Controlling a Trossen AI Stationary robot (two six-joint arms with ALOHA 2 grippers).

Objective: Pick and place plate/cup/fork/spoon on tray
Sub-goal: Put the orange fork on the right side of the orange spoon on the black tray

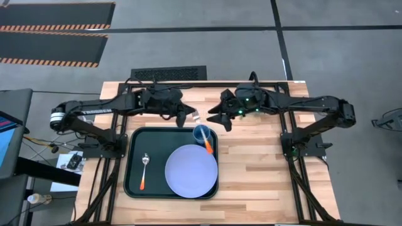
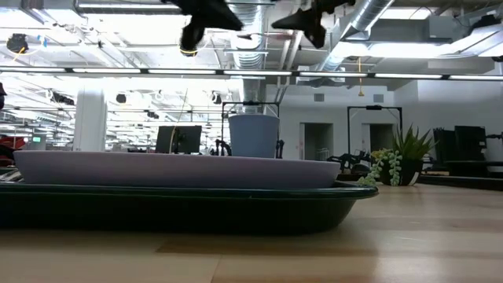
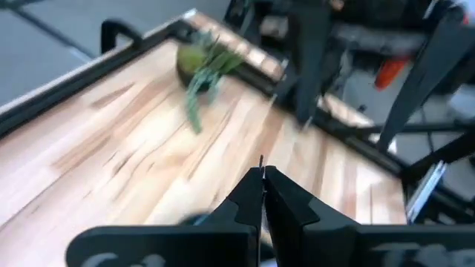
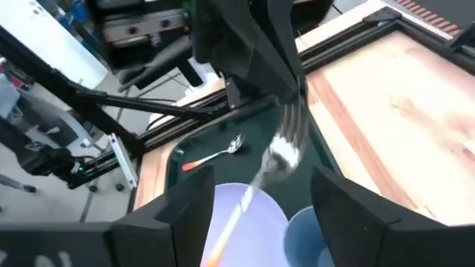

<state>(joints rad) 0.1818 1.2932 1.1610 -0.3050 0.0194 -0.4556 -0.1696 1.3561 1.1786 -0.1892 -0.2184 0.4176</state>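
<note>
The fork (image 1: 203,133) is hanging from my left gripper above the blue cup. My right gripper should move back while my left gripper puts the fork down next to the spoon.
The dark tray (image 1: 135,141) holds the lavender plate (image 1: 191,171), the blue cup (image 1: 201,133) at its far right corner, and the spoon (image 1: 144,169) lying flat on its left part. The fork (image 4: 286,148) reaches from my left gripper's tips out over the cup and plate, its orange handle (image 1: 208,147) farthest out. My left gripper (image 1: 192,118) is shut, raised above the tray's far edge. My right gripper (image 1: 220,120) is open and empty, raised just right of the tray's far right corner. My left gripper pinches the fork's metal tine end (image 4: 292,119) between its two shut fingers; a thin metal tip (image 3: 261,160) sticks out past the fingertips. The fork sticks out about level from the fingers, handle end (image 4: 223,241) toward the plate. The handle touches neither the cup nor the plate.
Bare wooden table (image 1: 270,169) lies to the right of the tray. A small green plant (image 3: 202,63) stands near the table's edge. Both grippers show high above the cup (image 2: 253,135) in the low view.
</note>
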